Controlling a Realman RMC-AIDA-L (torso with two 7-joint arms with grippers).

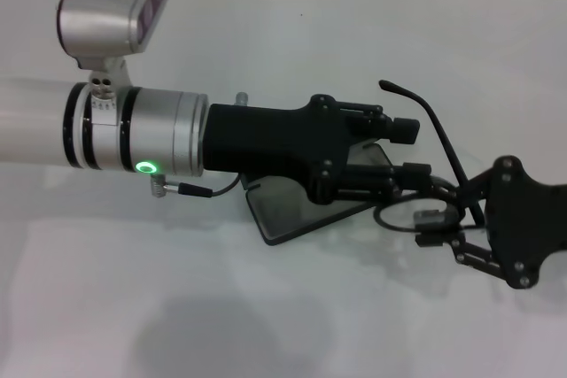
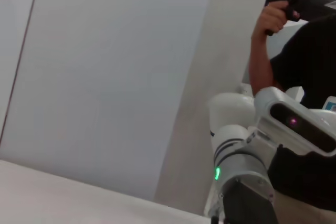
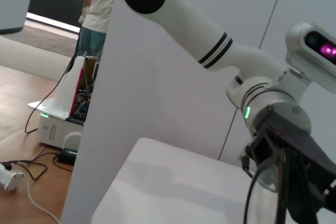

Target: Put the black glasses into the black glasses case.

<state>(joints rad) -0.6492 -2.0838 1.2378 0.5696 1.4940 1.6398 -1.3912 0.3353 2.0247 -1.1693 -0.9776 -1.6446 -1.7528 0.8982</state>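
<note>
The robot's left gripper covers the open black glasses case (image 1: 306, 210), so it should back out of the way first, and then the right gripper should lower the black glasses (image 1: 429, 213) inside.
The black glasses case (image 1: 288, 210) lies open on the white table, largely under my left arm. My left gripper (image 1: 409, 150) hovers over the case's right end with its fingers spread apart and nothing clearly between them. The black glasses (image 1: 440, 143) hang tilted just right of the case, one temple arm sticking up and back, a lens rim near the case edge. My right gripper (image 1: 443, 232) comes in from the right and is shut on the front of the frame. In the right wrist view the glasses (image 3: 286, 182) show close up in front of the left gripper (image 3: 294, 150).
The white table (image 1: 177, 289) runs wide to the left and front. My left arm's silver forearm (image 1: 133, 126) crosses the view's left half. People stand beyond the table in both wrist views.
</note>
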